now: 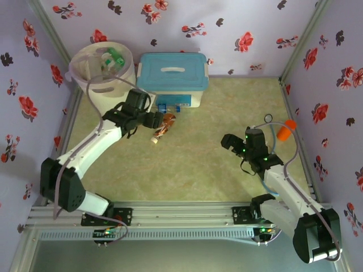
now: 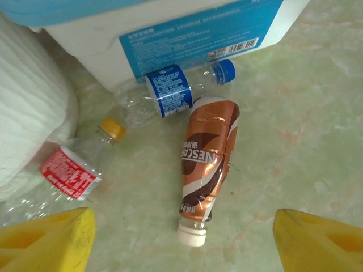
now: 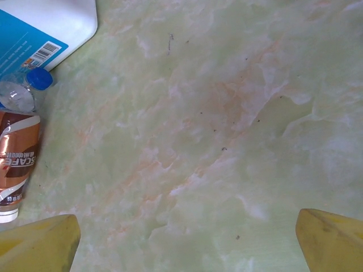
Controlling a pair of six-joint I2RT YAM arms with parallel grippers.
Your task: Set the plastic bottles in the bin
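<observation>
My left gripper is open, with the amber bottle's white cap (image 2: 192, 233) pointing between its fingers, so it should keep going down until the fingers are beside the bottle's middle (image 2: 204, 154), then close.
An amber coffee bottle (image 2: 209, 158) with a white cap lies on the table, cap towards my left gripper (image 2: 181, 226). That gripper hovers well above it, open, with nothing between its yellow fingers (image 2: 51, 241). Beyond it lies a clear blue-labelled bottle (image 2: 170, 93), and left of it a red-labelled bottle (image 2: 74, 167) with a yellow cap. In the top view the left gripper (image 1: 154, 120) is beside the amber bottle (image 1: 165, 127), in front of the bin (image 1: 102, 68), which holds a green bottle (image 1: 116, 56). My right gripper (image 1: 231, 143) stands open over bare table (image 3: 187, 226).
A white box with a blue lid (image 1: 173, 76) stands right of the bin, close behind the bottles. The bin's white wall (image 2: 28, 124) is at the left. An orange cup (image 1: 286, 129) lies by the right wall. Flowered walls enclose the table.
</observation>
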